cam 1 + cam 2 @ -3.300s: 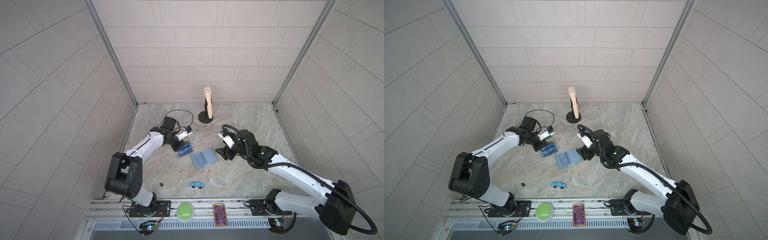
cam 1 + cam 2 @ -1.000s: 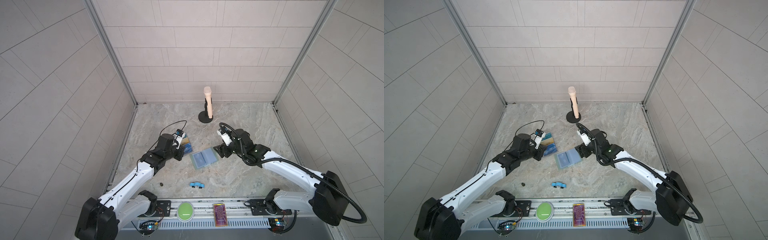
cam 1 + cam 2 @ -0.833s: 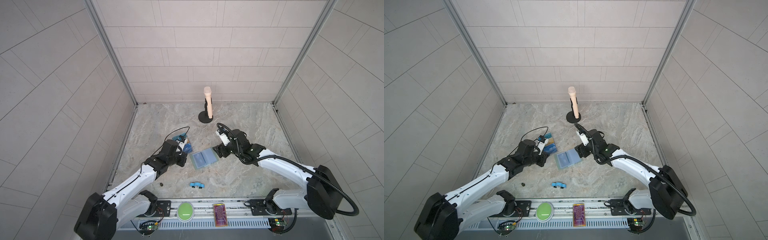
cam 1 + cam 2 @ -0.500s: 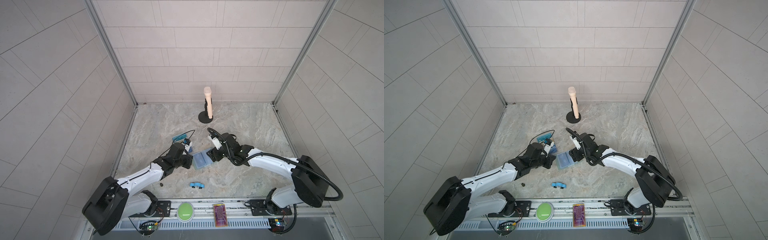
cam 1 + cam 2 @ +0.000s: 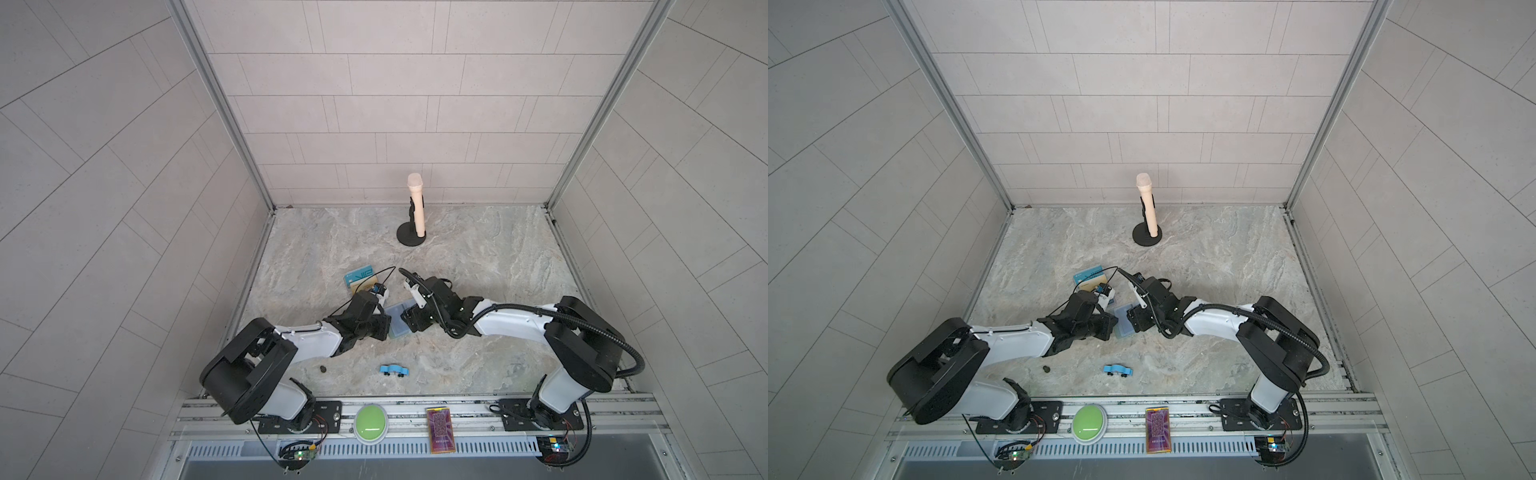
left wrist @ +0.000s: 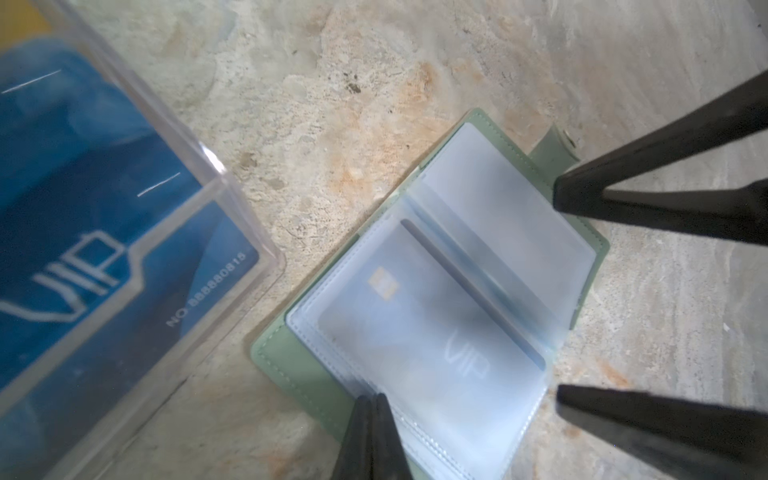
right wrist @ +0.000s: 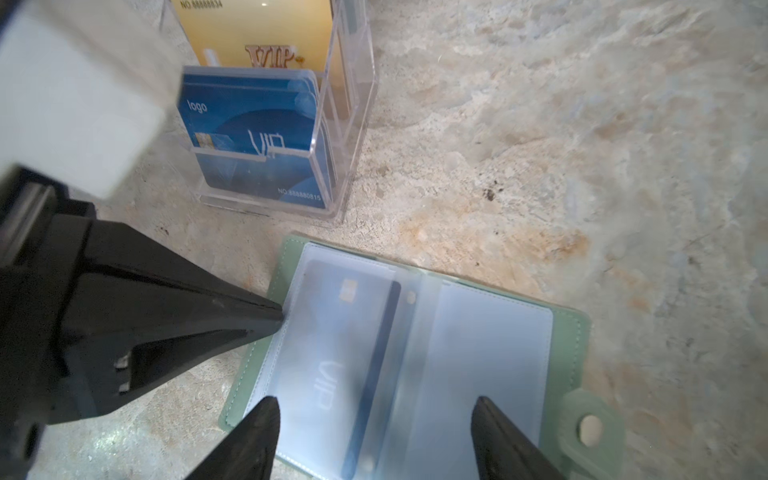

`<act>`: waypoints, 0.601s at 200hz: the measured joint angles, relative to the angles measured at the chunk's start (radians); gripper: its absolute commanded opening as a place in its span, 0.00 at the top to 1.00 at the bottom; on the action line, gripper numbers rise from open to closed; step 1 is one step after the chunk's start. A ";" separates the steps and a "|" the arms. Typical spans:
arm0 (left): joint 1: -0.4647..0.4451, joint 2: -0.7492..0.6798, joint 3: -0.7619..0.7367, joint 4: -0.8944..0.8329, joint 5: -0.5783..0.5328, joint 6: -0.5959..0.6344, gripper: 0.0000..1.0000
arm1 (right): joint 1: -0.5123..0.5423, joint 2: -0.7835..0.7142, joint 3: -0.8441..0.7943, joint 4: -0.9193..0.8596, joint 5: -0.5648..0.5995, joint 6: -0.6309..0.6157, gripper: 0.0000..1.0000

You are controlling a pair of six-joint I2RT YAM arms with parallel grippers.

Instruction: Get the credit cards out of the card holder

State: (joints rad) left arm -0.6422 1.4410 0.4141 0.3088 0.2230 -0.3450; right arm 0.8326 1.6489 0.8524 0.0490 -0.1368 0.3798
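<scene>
A clear page covers the credit card [image 6: 424, 320], so my left gripper should pin the holder's edge while my right gripper folds the page toward the snap tab [image 6: 556, 154].
The mint-green card holder [image 6: 307, 374] [image 7: 569, 328] lies open on the stone floor, between the two grippers [image 5: 398, 322] [image 5: 1124, 322]. A pale blue credit card [image 6: 415, 332] [image 7: 332, 332] with a chip shows through its clear sleeve. My left gripper [image 6: 371, 401] [image 7: 278, 318] is shut, its tips resting on the edge of the sleeve pages. My right gripper [image 7: 374, 405] [image 6: 560, 297] hangs open over the opposite edge, near the snap tab [image 7: 590, 428]. One of its fingers is over each page and neither touches a card.
A clear acrylic stand [image 7: 349, 104] [image 6: 232, 208] holding blue and gold VIP cards stands just behind the holder [image 5: 360, 279]. A microphone on a round base [image 5: 415, 212] stands at the back. A blue toy car [image 5: 393, 369] and a small dark bit [image 5: 322, 368] lie nearer the front rail.
The left arm has swung from the acrylic stand to the card holder's left edge, and its gripper has closed. The right gripper has moved left over the holder, its jaws slightly narrower.
</scene>
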 measured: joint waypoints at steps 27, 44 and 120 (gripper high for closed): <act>0.000 0.000 -0.032 0.060 -0.001 -0.015 1.00 | 0.025 0.018 0.015 0.000 0.011 -0.006 0.26; 0.000 0.000 -0.048 0.090 -0.001 -0.022 1.00 | 0.043 0.026 0.025 0.000 0.021 -0.014 0.26; 0.000 0.008 -0.094 0.186 0.002 -0.041 1.00 | 0.063 0.094 0.056 -0.013 0.054 -0.029 0.26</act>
State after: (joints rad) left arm -0.6422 1.4487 0.3202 0.4946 0.2253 -0.3862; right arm 0.8951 1.7432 0.9089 0.0357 -0.0830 0.3511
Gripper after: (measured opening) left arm 0.041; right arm 0.738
